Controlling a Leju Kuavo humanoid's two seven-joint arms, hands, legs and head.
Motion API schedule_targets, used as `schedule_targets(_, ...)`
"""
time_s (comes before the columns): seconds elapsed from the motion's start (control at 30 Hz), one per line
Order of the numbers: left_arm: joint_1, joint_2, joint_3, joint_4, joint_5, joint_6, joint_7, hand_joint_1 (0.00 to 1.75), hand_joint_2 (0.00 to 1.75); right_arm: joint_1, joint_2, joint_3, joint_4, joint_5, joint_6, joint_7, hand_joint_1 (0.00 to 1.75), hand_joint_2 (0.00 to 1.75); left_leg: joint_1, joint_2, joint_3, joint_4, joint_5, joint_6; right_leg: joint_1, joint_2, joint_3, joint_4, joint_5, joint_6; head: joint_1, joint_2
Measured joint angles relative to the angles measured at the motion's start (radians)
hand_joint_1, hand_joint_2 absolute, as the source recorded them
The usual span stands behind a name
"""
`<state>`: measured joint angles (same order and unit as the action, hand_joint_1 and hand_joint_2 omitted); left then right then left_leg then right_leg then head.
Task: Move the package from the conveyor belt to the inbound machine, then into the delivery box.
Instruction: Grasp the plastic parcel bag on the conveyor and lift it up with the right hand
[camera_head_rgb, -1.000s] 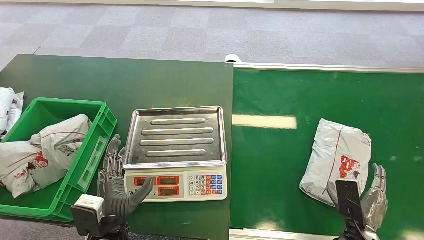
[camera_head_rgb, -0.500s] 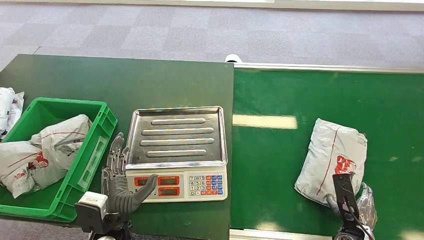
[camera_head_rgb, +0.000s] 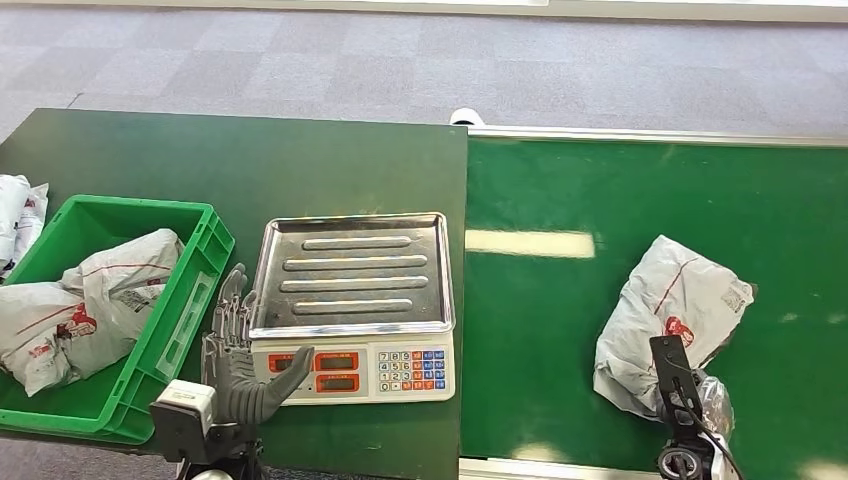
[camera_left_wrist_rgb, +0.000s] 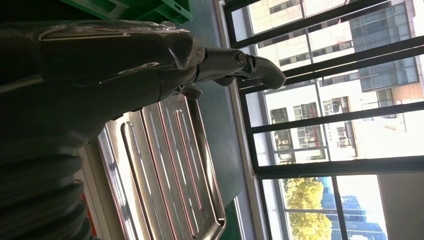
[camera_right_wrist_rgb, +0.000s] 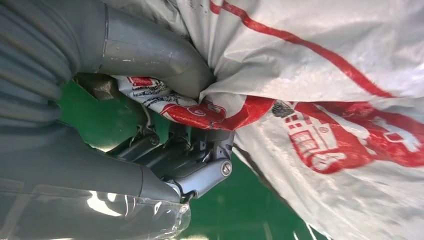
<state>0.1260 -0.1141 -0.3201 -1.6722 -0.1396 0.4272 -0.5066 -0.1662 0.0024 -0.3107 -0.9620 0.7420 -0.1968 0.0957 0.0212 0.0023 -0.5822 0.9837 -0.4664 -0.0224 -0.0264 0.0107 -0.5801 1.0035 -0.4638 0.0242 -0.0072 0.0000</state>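
My left gripper will bunch up the white package (camera_head_rgb: 676, 312) and the package's ends will hang down when I lift it, because it has creased, slack plastic (camera_head_rgb: 629, 368).
A white plastic package (camera_head_rgb: 672, 315) with red print lies on the green conveyor belt (camera_head_rgb: 600, 200) at the right, its near end bunched up. My right hand (camera_head_rgb: 700, 400) grips that near edge; in the right wrist view the thumb (camera_right_wrist_rgb: 155, 55) and fingers (camera_right_wrist_rgb: 200, 165) pinch the package (camera_right_wrist_rgb: 325, 100). The scale (camera_head_rgb: 350, 305) with a steel tray stands on the dark green table. My left hand (camera_head_rgb: 240, 350) rests open beside the scale's front left corner, fingers spread. The green delivery box (camera_head_rgb: 190, 300) at the left holds several white packages.
More white packages (camera_head_rgb: 20, 215) lie on the table left of the box. The table's edge meets the belt at a seam (camera_head_rgb: 465, 300). A metal rail (camera_head_rgb: 650, 135) runs along the belt's far side. Grey carpet lies beyond.
My right hand has closed on the package's near edge and turned it; the package's far end has swung to the right and its near end has crumpled. The left hand has barely moved.
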Motion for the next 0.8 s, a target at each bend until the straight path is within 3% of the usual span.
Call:
schedule_targets(0.17, 0.003, 0.000, 0.000, 0.000, 0.000, 0.002, 0.000, 0.00, 1.75, -0.004, 0.006, 0.006, -0.009, -0.005, -0.019, -0.025, 1.75, 1.75, 0.000, 0.000, 0.000, 0.000, 0.000, 0.000, 0.000, 0.000, 0.000, 0.000, 0.000, 0.000, 0.000, 0.000)
schedule_targets(0.43, 0.003, 0.000, -0.003, 0.001, 0.002, -0.004, -0.023, 0.00, 1.75, -0.003, 0.039, 0.078, -0.212, -0.064, -0.170, -0.265, 1.75, 1.75, 0.000, 0.000, 0.000, 0.000, 0.000, 0.000, 0.000, 0.000, 0.000, 0.000, 0.000, 0.000, 0.000, 0.000)
schedule_targets(0.57, -0.018, -0.001, -0.016, 0.013, 0.008, -0.012, -0.036, 0.00, 1.75, -0.031, 0.068, 0.173, -0.344, -0.065, -0.235, -0.346, 1.75, 1.75, 0.000, 0.001, 0.000, 0.000, 0.001, 0.000, 0.000, 0.000, 0.000, 0.000, 0.000, 0.000, 0.000, 0.000)
schedule_targets(0.8, -0.078, -0.007, -0.042, 0.046, 0.013, -0.035, -0.042, 0.00, 1.75, -0.127, 0.112, 0.414, -0.452, 0.002, -0.234, -0.364, 1.75, 1.75, 0.000, 0.001, 0.001, 0.000, 0.001, 0.000, 0.000, 0.000, 0.000, 0.001, 0.000, 0.000, 0.000, 0.000)
